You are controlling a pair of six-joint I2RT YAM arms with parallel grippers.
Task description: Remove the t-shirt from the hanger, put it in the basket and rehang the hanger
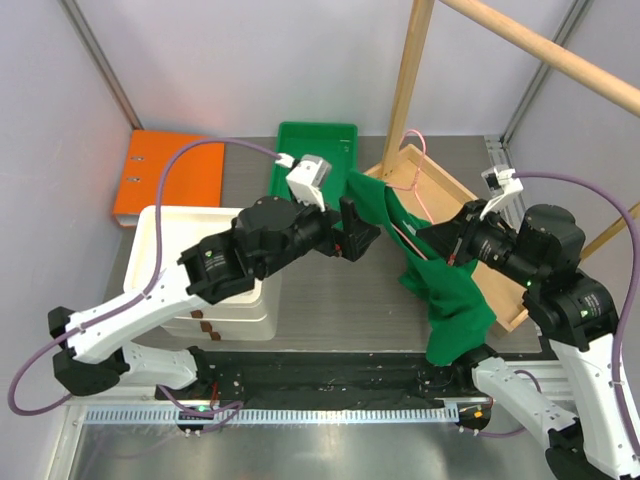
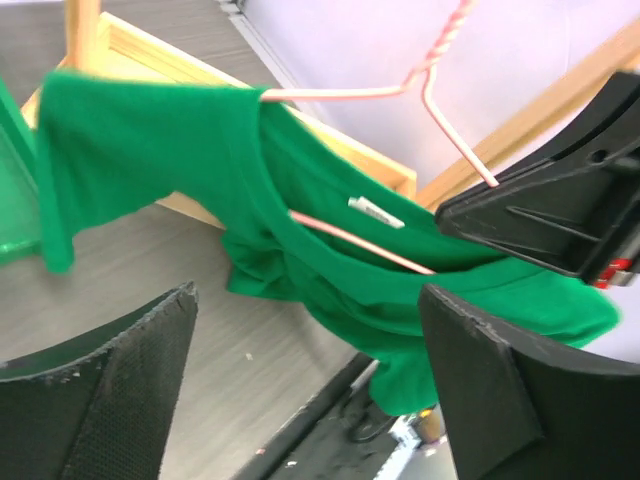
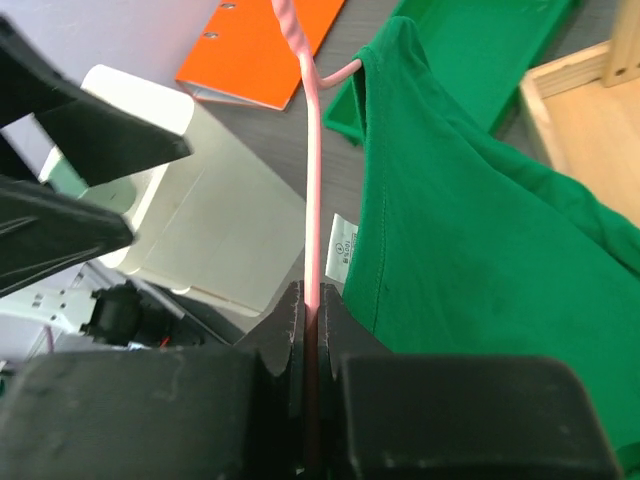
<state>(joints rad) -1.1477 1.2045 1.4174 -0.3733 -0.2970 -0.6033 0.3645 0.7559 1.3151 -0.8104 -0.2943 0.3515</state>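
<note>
With my right gripper far down the hanger's wire [image 3: 313, 235] from its twist, my left gripper next steadies the twist [image 3: 291, 27] while my right gripper moves closer to it.
The green t-shirt [image 1: 445, 275] hangs crumpled from the pink wire hanger [image 1: 424, 196] above the table's right half. One sleeve stretches left toward the left gripper [image 1: 360, 228]. My right gripper [image 3: 312, 300] is shut on the hanger [image 3: 312, 180] wire, with the t-shirt [image 3: 470, 250] and its white label just to the right of the jaws. In the left wrist view the left gripper [image 2: 310, 300] is open, its fingers [image 2: 130, 380] wide apart. The t-shirt [image 2: 330, 250] and the hanger [image 2: 365, 243] hang beyond them, not between the pads.
A green plastic tray [image 1: 315, 150] sits at the back centre and an orange binder [image 1: 168, 175] at the back left. Stacked white bins [image 1: 190, 260] lie under the left arm. A wooden tray [image 1: 440, 180] with an upright post [image 1: 410, 80] and a rail [image 1: 560, 55] stands on the right.
</note>
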